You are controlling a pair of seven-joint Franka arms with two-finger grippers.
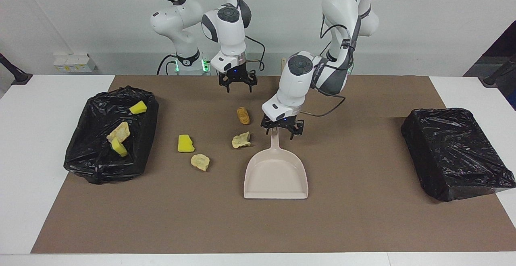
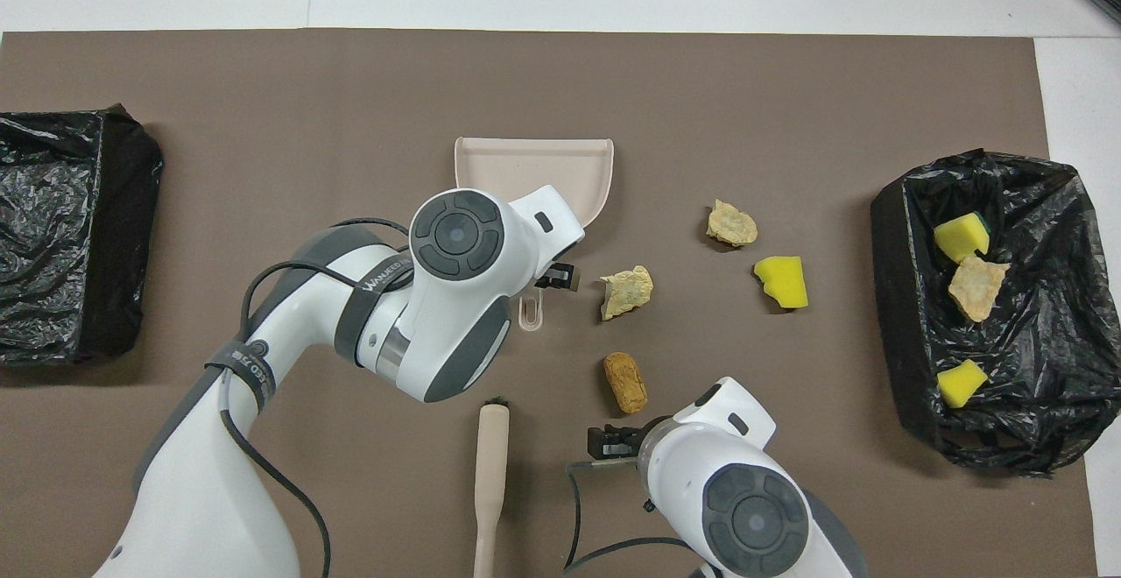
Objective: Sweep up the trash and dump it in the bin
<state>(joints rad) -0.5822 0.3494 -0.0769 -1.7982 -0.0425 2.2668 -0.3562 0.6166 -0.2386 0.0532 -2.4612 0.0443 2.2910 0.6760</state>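
Observation:
Next, my left gripper takes the dustpan's handle (image 1: 274, 138) and turns the dustpan's opening (image 1: 276, 196) toward the loose trash before I sweep, because the opening faces away from the trash.
The beige dustpan (image 1: 276, 175) (image 2: 534, 171) lies flat mid-mat, its handle toward the robots. My left gripper (image 1: 282, 129) (image 2: 560, 278) is open just over the handle's end. My right gripper (image 1: 238, 84) (image 2: 613, 442) is open and raised over the mat beside the beige brush handle (image 2: 490, 473). Loose trash lies on the mat: an orange-tan chunk (image 1: 243, 115) (image 2: 625, 382), a beige chunk (image 1: 241, 140) (image 2: 626, 291) beside the handle, a yellow sponge piece (image 1: 185, 143) (image 2: 782, 281) and another beige chunk (image 1: 200, 162) (image 2: 731, 224).
The open bin with a black bag (image 1: 92, 165) (image 2: 1016, 184) stands at the right arm's end and holds two yellow pieces and a beige chunk. A box wrapped in a black bag (image 1: 455, 153) (image 2: 61, 228) stands at the left arm's end.

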